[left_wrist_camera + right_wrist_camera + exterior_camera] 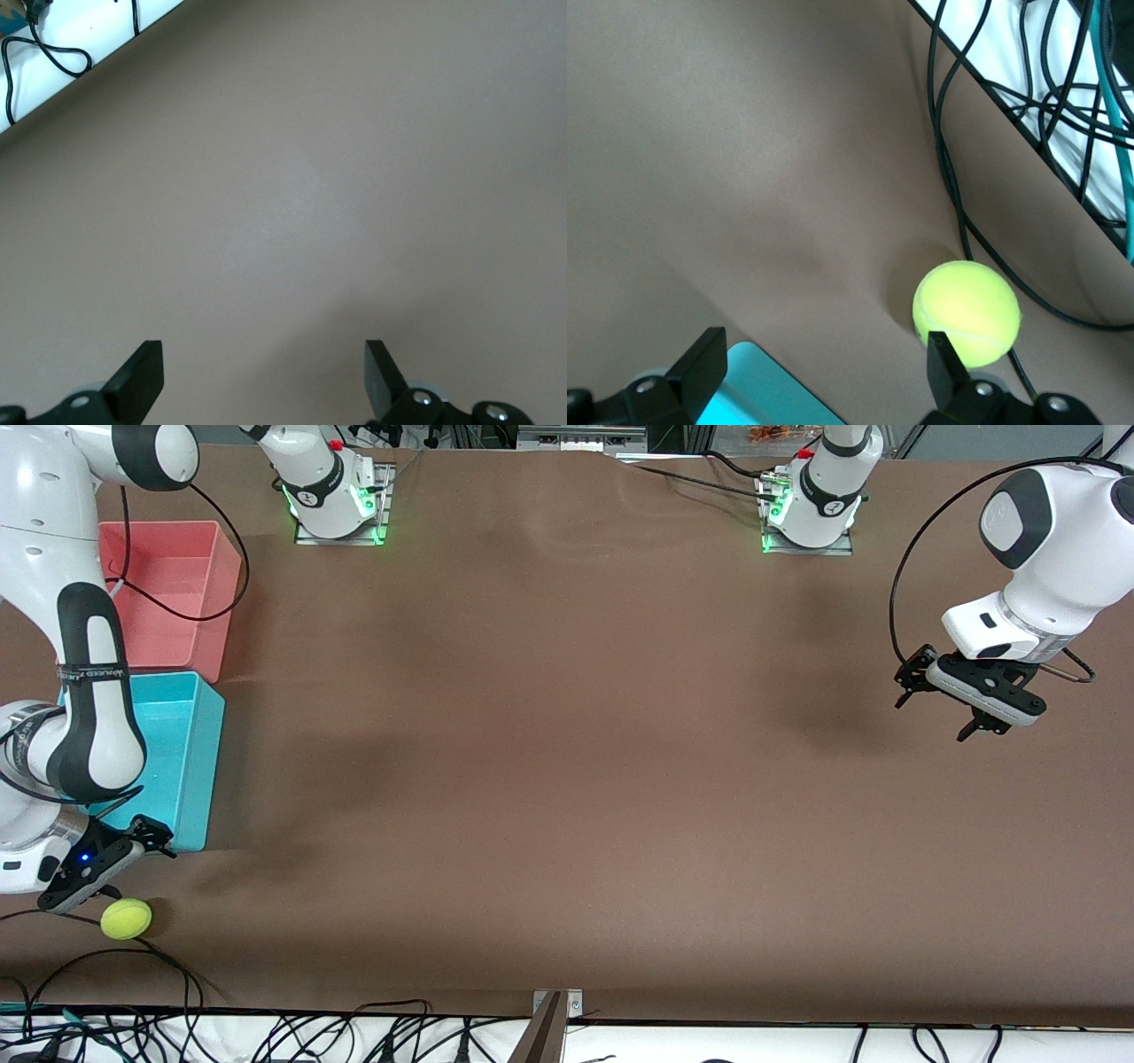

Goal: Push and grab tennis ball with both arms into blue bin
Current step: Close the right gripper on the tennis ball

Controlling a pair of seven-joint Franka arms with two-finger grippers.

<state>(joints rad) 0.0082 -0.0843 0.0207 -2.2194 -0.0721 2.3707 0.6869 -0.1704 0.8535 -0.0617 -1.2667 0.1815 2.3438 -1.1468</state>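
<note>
One finger of my right gripper is in line with the tennis ball (pixel 967 312). Next, I move further outward and shift until both fingers straddle the ball (pixel 127 919), then close.
The yellow-green tennis ball (pixel 126 919) (pixel 967 312) lies on the brown table at the right arm's end, nearer to the front camera than the blue bin (pixel 190 753). My right gripper (pixel 133 864) (pixel 824 354) hangs open and low between the bin's near corner (pixel 757 390) and the ball. One fingertip (pixel 939 354) is right beside the ball, and nothing lies between the fingers. Over bare table at the left arm's end, my left gripper (pixel 935 710) (pixel 261 354) is open and empty.
A pink-red bin (pixel 168 593) stands against the blue bin, farther from the front camera. Black cables (pixel 133 974) trail along the table's near edge close to the ball. A metal bracket (pixel 554 1010) sits at the middle of that edge.
</note>
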